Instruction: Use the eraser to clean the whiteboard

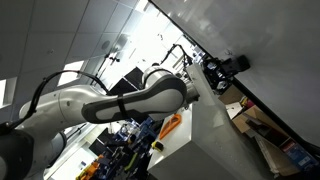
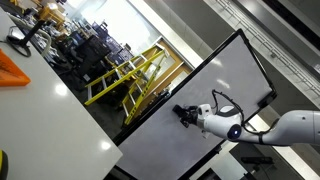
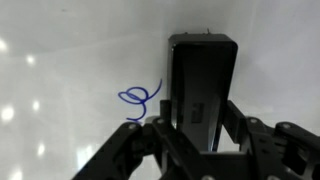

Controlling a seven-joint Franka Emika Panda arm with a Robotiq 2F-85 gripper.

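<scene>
The blue scribble lies beside the eraser's long edge point(image 3: 171, 85), so next I bring my gripper back and sweep the eraser over the scribble point(image 3: 138, 97).
The whiteboard point(image 1: 265, 45) is a large pale glossy panel with a thin dark edge; it also shows in an exterior view point(image 2: 195, 95) and fills the wrist view point(image 3: 70, 60). A blue looping scribble point(image 3: 140, 97) is drawn on it. My gripper point(image 3: 190, 130) is shut on a black rectangular eraser point(image 3: 200, 85), which rests against the board just right of the scribble. In both exterior views the gripper point(image 1: 222, 68) point(image 2: 185, 115) is pressed up to the board's surface.
A yellow stepladder point(image 2: 125, 75) and cluttered workbenches point(image 2: 70, 45) stand behind the board. A white table point(image 2: 40, 120) with an orange object point(image 2: 15, 70) is nearby. Boxes point(image 1: 270, 130) lie below the board.
</scene>
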